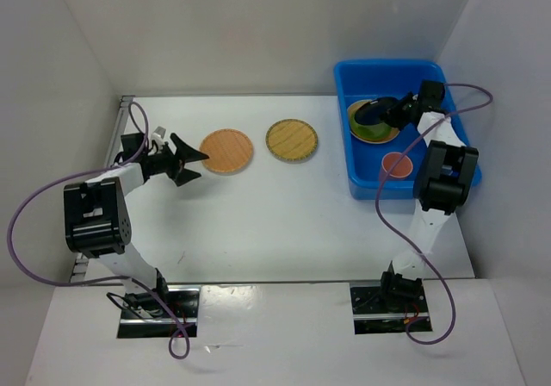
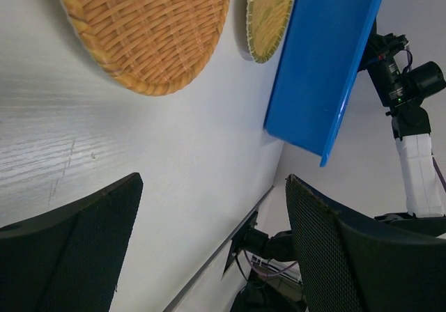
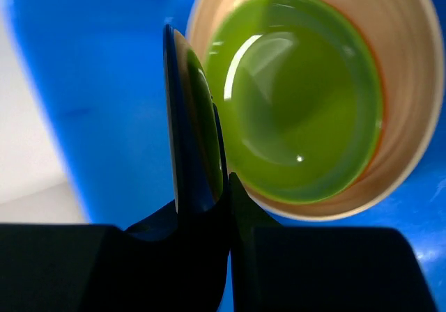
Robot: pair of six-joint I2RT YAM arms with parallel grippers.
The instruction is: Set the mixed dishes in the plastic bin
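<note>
My left gripper should pick up the tan woven plate [image 1: 227, 151] and my right gripper should take its bin-side edge [image 1: 250, 151], because the plate is far from the plastic bin.
The plastic bin [image 1: 366, 179] stands at the table's right side. Inside it a lime green plate [image 1: 368, 127] rests on a cream plate [image 3: 411, 82], and an orange cup [image 1: 398, 164] lies nearer the front. My right gripper [image 1: 392, 110] is over the bin, shut on a black plate [image 3: 191, 117] held on edge just above the lime green plate [image 3: 300, 96]. A tan woven plate [image 1: 227, 151] and a greenish woven plate [image 1: 292, 140] lie on the table. My left gripper [image 1: 194, 164] is open, just left of the tan woven plate [image 2: 146, 26], with nothing between its fingers.
White walls enclose the table at the back and both sides. A metal rail [image 1: 120, 127] runs along the left edge behind my left arm. In the left wrist view the bin's wall [image 2: 327, 61] and my right arm [image 2: 411, 96] show beyond the greenish woven plate [image 2: 268, 16].
</note>
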